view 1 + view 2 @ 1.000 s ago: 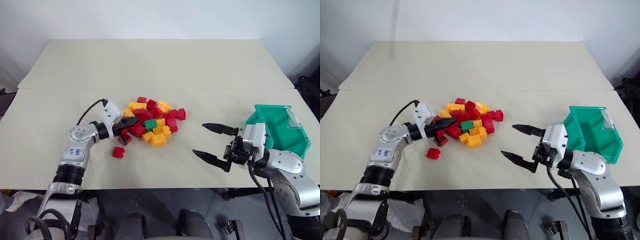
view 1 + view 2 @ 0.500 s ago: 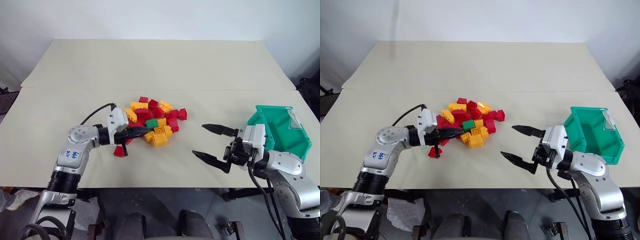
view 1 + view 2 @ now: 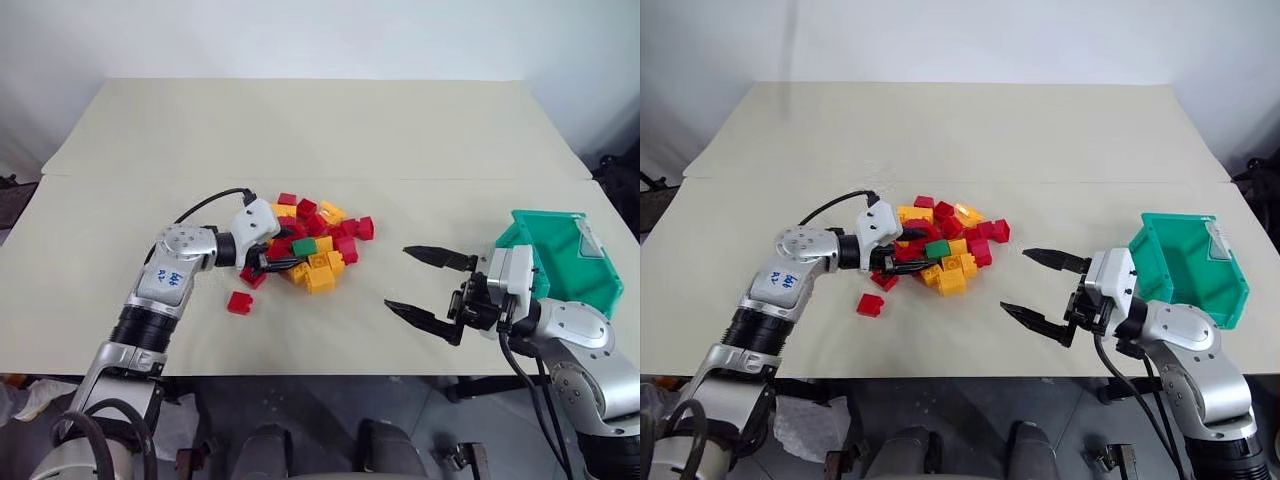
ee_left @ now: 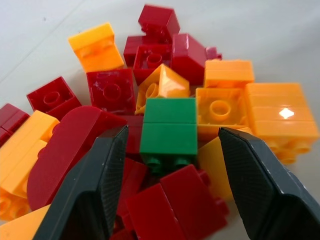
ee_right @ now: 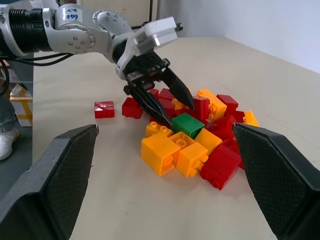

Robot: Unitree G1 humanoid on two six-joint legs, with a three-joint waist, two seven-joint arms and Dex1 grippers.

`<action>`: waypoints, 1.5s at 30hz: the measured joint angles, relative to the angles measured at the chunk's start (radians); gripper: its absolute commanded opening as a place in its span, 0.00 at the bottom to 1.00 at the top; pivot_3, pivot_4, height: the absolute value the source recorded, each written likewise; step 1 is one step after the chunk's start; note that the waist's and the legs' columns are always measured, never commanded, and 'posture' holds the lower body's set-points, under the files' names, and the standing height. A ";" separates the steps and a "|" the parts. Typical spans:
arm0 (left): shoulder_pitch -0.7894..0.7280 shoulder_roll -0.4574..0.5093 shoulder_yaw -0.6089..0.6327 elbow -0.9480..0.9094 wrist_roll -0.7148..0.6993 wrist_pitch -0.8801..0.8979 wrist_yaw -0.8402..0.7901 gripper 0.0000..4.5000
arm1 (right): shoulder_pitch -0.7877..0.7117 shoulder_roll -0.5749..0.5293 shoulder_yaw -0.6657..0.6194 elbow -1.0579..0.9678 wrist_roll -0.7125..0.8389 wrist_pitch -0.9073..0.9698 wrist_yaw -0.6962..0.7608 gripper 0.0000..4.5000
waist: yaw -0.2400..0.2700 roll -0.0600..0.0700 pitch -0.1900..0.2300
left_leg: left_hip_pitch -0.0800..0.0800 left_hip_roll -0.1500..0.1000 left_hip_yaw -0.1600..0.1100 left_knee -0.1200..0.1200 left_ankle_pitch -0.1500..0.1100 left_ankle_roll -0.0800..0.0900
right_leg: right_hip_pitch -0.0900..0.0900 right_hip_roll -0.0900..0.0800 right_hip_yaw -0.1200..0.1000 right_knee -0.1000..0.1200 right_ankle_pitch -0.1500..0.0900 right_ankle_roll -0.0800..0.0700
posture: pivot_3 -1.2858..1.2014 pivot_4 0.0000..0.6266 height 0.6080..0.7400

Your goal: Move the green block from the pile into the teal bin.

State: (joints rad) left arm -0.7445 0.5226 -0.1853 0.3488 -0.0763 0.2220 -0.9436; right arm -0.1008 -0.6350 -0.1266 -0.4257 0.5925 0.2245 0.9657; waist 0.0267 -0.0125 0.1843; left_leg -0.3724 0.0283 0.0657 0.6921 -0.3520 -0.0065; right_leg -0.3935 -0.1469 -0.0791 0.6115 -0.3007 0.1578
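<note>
The green block [image 3: 303, 246] is a long way from the teal bin, so I should use my left gripper to put the block down on clear tabletop [image 3: 377, 262] next to the pile for my right gripper.
The green block [image 3: 304, 246] lies on top of the pile [image 3: 312, 245] of red and yellow bricks at the table's middle. My left gripper [image 3: 283, 252] reaches into the pile's left side, open, its fingertips just short of the green block. In the left wrist view the green block [image 4: 168, 132] sits a little past the two spread fingers [image 4: 95, 185], apart from both. My right gripper [image 3: 420, 285] hovers open and empty right of the pile, in front of the teal bin [image 3: 560, 262].
One stray red brick [image 3: 238, 302] lies on the table, left of the pile and below my left forearm. The teal bin stands near the table's right edge. Bare tabletop lies between pile and bin.
My left gripper moved right into the pile's edge and went from shut to open, now level with the green block. The right arm has not moved.
</note>
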 measured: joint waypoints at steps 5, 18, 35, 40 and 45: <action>-0.052 -0.016 -0.031 0.054 0.034 0.030 0.002 0.68 | 0.003 0.000 0.000 -0.001 0.000 0.000 -0.014 1.00 | -0.002 0.000 0.000 | 0.000 0.000 0.000 0.000 0.000 0.000 | 0.000 0.000 0.000 0.001 0.000 0.000 | 0.52 0.24 1.00; -0.122 -0.029 -0.089 0.102 0.087 0.060 -0.061 0.33 | 0.009 0.000 0.000 -0.006 0.001 0.000 -0.043 1.00 | -0.002 0.000 0.000 | 0.000 0.000 0.000 0.001 0.000 0.000 | 0.000 0.000 0.000 0.001 0.000 0.000 | 0.52 0.24 1.00; -0.167 -0.085 0.017 0.067 -0.115 -0.120 -0.306 0.33 | -0.122 -0.100 0.007 -0.047 0.101 0.247 -0.088 1.00 | -0.002 0.000 0.000 | -0.001 0.000 0.000 0.003 -0.001 0.001 | 0.000 0.000 0.000 0.001 0.000 0.000 | 0.52 0.24 1.00; -0.140 -0.125 -0.034 -0.036 -0.133 -0.025 -0.340 0.33 | -0.192 -0.106 0.057 -0.045 0.100 0.340 -0.105 1.00 | -0.002 0.000 0.000 | -0.002 0.000 -0.001 0.004 -0.001 0.001 | -0.001 0.000 0.000 0.001 0.000 0.000 | 0.52 0.24 1.00; -0.140 -0.163 -0.057 -0.072 -0.129 -0.003 -0.321 0.33 | -0.146 -0.151 0.033 -0.038 0.091 0.353 -0.064 1.00 | 0.006 0.000 0.000 | -0.003 0.000 -0.001 0.005 -0.002 0.003 | 0.000 0.000 0.000 0.000 0.000 0.001 | 0.52 0.24 1.00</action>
State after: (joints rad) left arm -0.8847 0.3601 -0.2425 0.2766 -0.2050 0.2188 -1.2650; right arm -0.2472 -0.7859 -0.0935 -0.4642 0.6840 0.5775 0.9014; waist 0.0327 -0.0127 0.1845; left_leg -0.3757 0.0282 0.0647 0.6967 -0.3536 -0.0038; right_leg -0.3938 -0.1470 -0.0793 0.6116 -0.3003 0.1587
